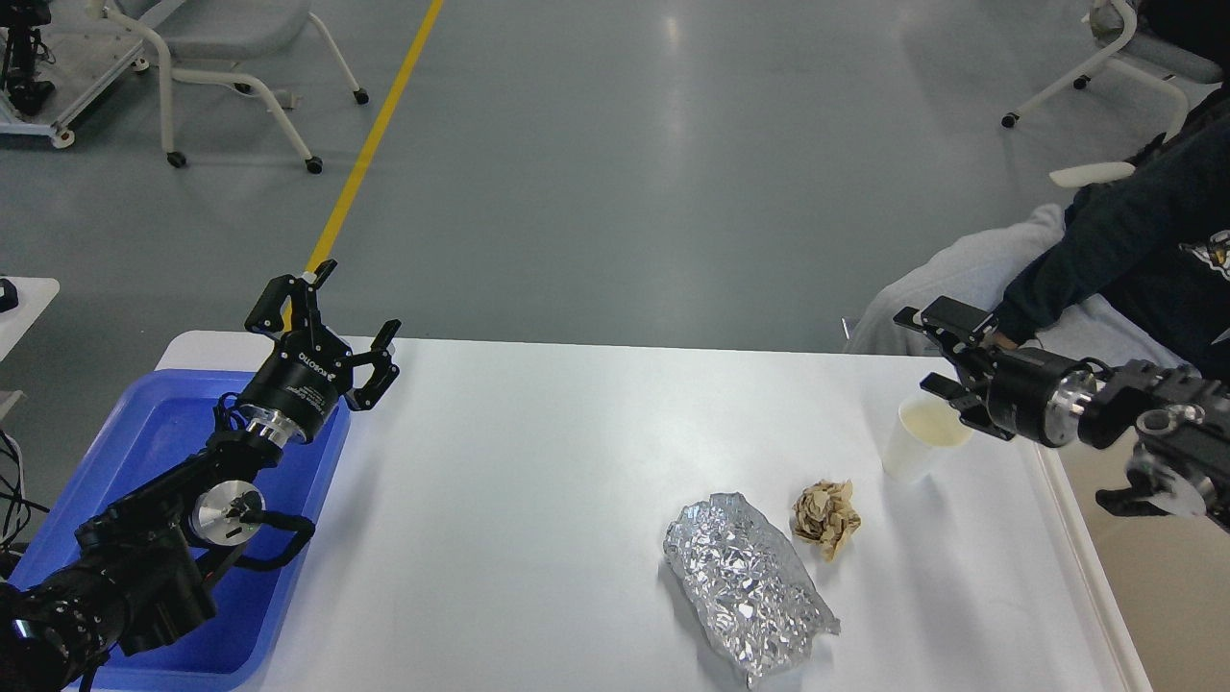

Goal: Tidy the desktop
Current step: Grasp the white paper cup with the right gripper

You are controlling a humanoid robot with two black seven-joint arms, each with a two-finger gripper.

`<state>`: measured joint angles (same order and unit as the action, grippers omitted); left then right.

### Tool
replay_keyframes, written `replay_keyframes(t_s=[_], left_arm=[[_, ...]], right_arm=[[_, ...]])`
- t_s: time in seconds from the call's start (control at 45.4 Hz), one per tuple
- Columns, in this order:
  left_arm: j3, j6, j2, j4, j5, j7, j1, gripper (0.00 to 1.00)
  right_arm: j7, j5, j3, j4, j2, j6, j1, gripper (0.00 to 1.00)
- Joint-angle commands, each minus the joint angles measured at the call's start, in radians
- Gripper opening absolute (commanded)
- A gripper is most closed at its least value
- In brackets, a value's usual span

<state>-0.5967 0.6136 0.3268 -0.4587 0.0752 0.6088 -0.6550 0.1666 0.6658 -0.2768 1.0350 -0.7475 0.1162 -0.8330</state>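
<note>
The white paper cup [908, 452] shows only a pale inside [935, 422] through its open rim, so it should tip sideways, empty, when I lift it.
The white desktop [538, 481] holds a crumpled sheet of silver foil [745, 586], a crumpled brown paper ball [826, 519] and a white paper cup [922, 442], all on its right half. My left gripper [357, 298] is open and empty, raised above the far right corner of the blue tray [144, 442]. My right gripper [920, 351] is open and empty, its fingers just above and behind the cup's rim, not touching it.
The blue tray sits at the desktop's left edge under my left arm and looks empty. A beige-white bin [1081, 548] adjoins the desktop's right edge. A seated person [1134, 250] is behind my right arm. Wheeled chairs [240, 58] stand on the far floor.
</note>
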Motion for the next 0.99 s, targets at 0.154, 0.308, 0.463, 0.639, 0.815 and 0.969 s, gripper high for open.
replay_keyframes(t_s=[0.154,0.308,0.463,0.639,0.815,0.969], left_arm=[[0.0,0.0,0.0,0.0,0.0,-0.001,0.0,1.0],[0.0,0.0,0.0,0.0,0.0,-0.001,0.0,1.0],[0.0,0.0,0.0,0.0,0.0,-0.001,0.0,1.0],[0.0,0.0,0.001,0.0,0.0,-0.001,0.0,1.0],[0.0,0.0,0.0,0.0,0.0,-0.001,0.0,1.0],[0.0,0.0,0.0,0.0,0.0,-0.001,0.0,1.0]], right_arm=[[0.002,0.225,0.234,-0.138,-0.016,-0.024,-0.114,1.0],[0.01,0.251,0.268,-0.15,-0.013,-0.03,-0.113,1.0],[0.013,0.281,0.306,-0.197,0.026,-0.041,-0.114,1.0],[0.014,0.291,0.367,-0.234,0.066,-0.041,-0.138,1.0],[0.021,0.293,0.433,-0.3,0.123,-0.043,-0.155,1.0],[0.037,0.293,0.485,-0.352,0.157,-0.043,-0.155,1.0]])
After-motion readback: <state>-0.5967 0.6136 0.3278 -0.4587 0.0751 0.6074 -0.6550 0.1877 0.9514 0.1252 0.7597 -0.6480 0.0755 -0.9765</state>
